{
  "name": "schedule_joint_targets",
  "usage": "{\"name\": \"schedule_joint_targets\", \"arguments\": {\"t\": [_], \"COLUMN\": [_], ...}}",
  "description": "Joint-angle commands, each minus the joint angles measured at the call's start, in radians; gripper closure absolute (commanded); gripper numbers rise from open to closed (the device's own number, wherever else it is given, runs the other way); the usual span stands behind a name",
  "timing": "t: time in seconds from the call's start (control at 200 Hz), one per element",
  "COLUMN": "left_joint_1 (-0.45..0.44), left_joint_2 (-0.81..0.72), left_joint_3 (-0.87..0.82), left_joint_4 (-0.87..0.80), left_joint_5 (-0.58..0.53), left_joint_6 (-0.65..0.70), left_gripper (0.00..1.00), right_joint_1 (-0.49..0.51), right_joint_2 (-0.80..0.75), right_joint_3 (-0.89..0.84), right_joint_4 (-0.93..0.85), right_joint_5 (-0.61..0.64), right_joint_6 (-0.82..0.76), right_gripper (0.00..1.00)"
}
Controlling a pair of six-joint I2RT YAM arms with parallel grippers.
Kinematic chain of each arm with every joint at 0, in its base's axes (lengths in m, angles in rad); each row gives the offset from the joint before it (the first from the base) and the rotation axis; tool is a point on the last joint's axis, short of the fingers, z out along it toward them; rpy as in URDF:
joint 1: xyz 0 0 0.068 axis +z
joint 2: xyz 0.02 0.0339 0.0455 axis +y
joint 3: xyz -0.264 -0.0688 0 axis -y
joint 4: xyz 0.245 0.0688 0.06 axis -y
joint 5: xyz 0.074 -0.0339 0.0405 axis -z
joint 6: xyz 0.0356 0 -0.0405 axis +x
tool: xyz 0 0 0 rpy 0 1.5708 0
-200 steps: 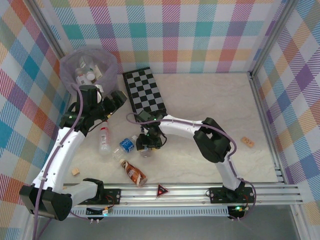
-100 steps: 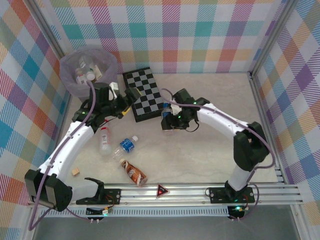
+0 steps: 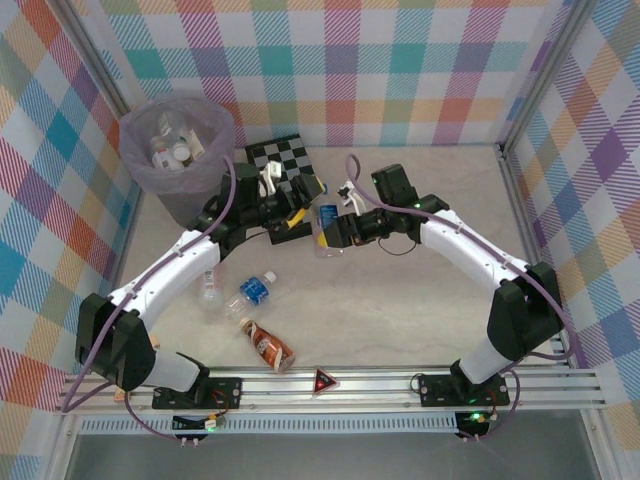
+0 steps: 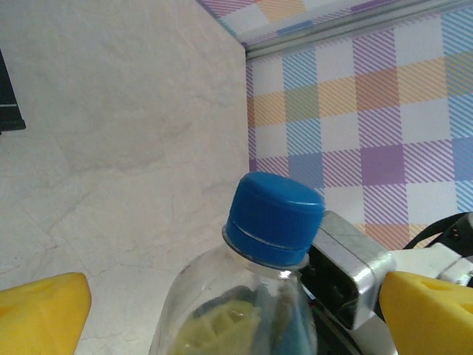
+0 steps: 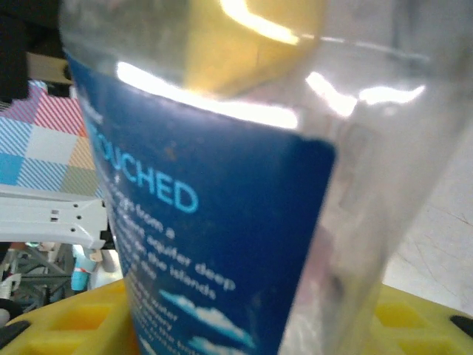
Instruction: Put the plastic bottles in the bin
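The robot's right gripper is holding the blue-capped bottle a long way from the bin, so the left gripper should grip the bottle under its cap and bring it over.
My right gripper is shut on a clear plastic bottle with a blue label and a blue cap, held above the table beside the chequered board. My left gripper stands open right next to it. In the left wrist view the bottle's neck sits between the gripper's yellow fingertips, which are not touching it. Three more bottles lie on the table: a red-labelled one, a blue-labelled one and a brown one. The bin at the back left holds several bottles.
A black-and-white chequered board lies under the left gripper. A small wooden block sits at the front left. Checked walls enclose the table on three sides, and a metal rail runs along the near edge.
The right arm lifted the blue-labelled bottle from the table and carried it back, up beside the board. The left gripper swung right from the bin and opened wide around the bottle's neck.
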Motion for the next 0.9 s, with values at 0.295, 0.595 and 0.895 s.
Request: {"name": "schedule_joint_targets", "arguments": {"t": [0.295,0.595,0.895], "left_joint_1": [-0.053,-0.059,-0.059], "left_joint_2": [0.005,0.032,0.059], "left_joint_3": [-0.012,-0.009,0.030], "left_joint_4": [0.062,0.091,0.073], "left_joint_5": [0.057,0.048,0.027], "left_joint_6": [-0.032,-0.048,-0.047], "left_gripper": [0.08,0.31,0.43], "right_joint_1": [-0.035,-0.042,-0.052], "right_joint_2": [-0.015,-0.004,0.002], "right_joint_3": [-0.009,0.003,0.028], "right_joint_4": [0.176,0.197,0.151], "right_joint_5": [-0.088,-0.095,-0.095], "right_joint_6": [0.094,0.109,0.086], "right_gripper": [0.45,0.45,0.31]}}
